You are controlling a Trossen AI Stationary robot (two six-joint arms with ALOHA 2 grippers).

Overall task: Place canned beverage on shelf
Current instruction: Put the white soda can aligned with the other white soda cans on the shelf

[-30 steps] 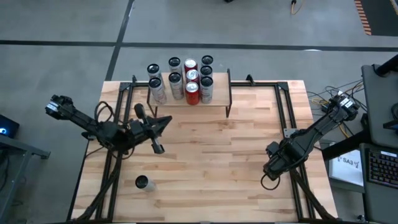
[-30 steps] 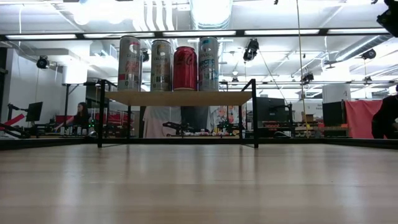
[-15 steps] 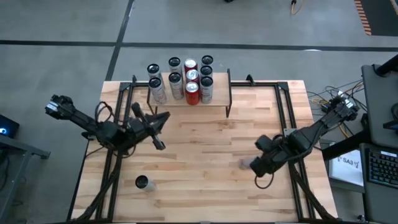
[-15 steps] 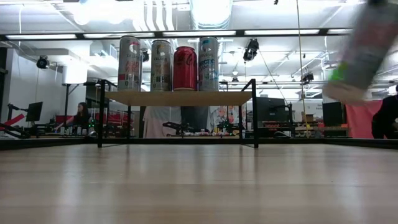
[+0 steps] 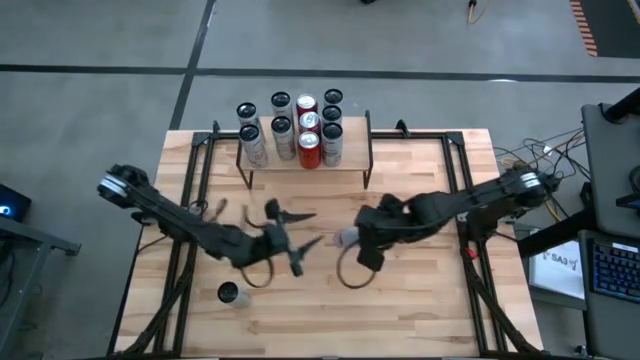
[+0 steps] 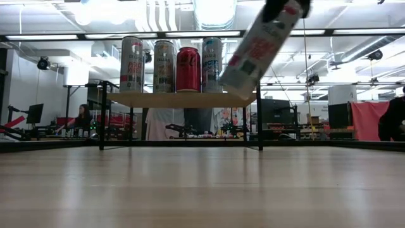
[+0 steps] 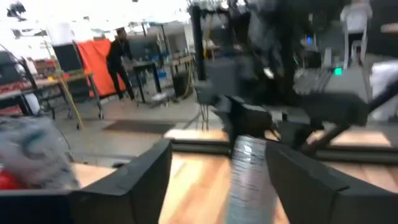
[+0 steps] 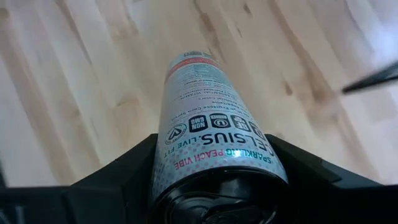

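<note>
The matching cans (image 6: 131, 66) are at the end of the shelf, far from my right gripper. Next, my left gripper takes the held can (image 8: 196, 78) by its lower part first.
A slim canned beverage (image 8: 214, 143) with a pink and white label hangs tilted above the middle of the table, with my right gripper (image 5: 366, 240) shut on it. In the low view the can (image 6: 259, 44) slants in front of the shelf's right end. My left gripper (image 5: 308, 230) stands open just left of the can's free end (image 5: 346, 238), and that end (image 7: 247, 174) shows a little ahead of its spread fingers. The shelf (image 5: 350, 160) stands at the table's far edge with several upright cans (image 5: 305, 130) on it. My right gripper pinches the can between its two fingers (image 8: 124, 177), at the end nearest the wrist (image 8: 217, 186). The can lies along the fingers' direction and points toward the table's left. It is lifted clear of the table, its free end (image 6: 237, 79) lowest.
One more can (image 5: 230, 293) stands upright on the table near the front left corner. Black frame rails (image 5: 455, 175) run along the table's left and right sides. Bare plank top (image 5: 400, 310) lies in front of both grippers.
My right gripper has carried the can from the table's right edge toward the middle, clear of the table. My left gripper has swung toward the right and near, toward the can, and has opened.
</note>
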